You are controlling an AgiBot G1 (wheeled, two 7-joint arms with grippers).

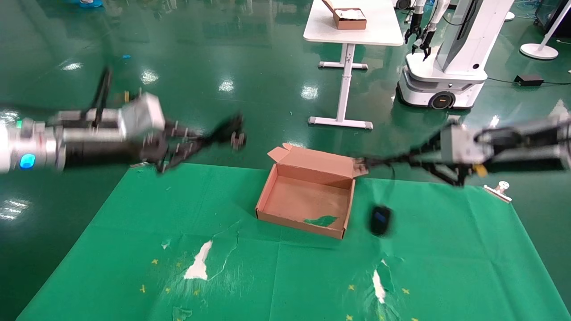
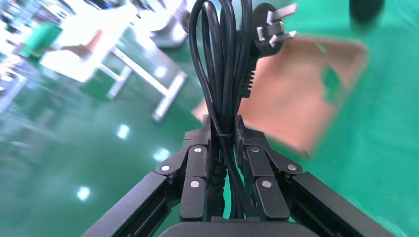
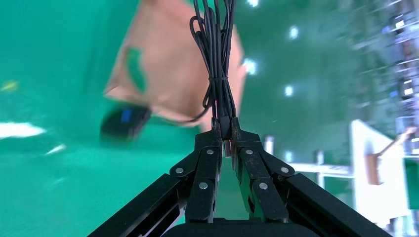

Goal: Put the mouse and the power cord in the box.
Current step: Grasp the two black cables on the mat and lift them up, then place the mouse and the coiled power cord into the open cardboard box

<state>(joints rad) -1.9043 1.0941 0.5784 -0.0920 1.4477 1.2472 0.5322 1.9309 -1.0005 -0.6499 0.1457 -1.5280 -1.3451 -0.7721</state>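
I can see the mouse (image 1: 380, 220) hanging from my right gripper beside the box, so my left gripper should keep the power cord out of the way until the mouse lies in the box (image 1: 307, 200).
The box (image 1: 308, 196) lies open on the green cloth, its lid flap toward the far side and nothing inside it. My left gripper (image 1: 207, 139) hovers left of the box and beyond the cloth's far edge. It is shut on the looped power cord (image 2: 222, 59), whose pronged plug (image 2: 271, 28) sticks out past the fingertips. My right gripper (image 1: 374, 161) is held right of the box's far corner, shut on the mouse's bundled thin cable (image 3: 217, 54). The mouse (image 1: 380, 220) dangles below on that cable, just right of the box, and also shows in the right wrist view (image 3: 124, 123).
A metal clip (image 1: 497, 189) sits on the cloth's far right edge. The cloth (image 1: 134, 232) has torn white patches near the front. Far behind stand a white table (image 1: 357, 33) with a small brown box (image 1: 350, 18) and another robot (image 1: 446, 67).
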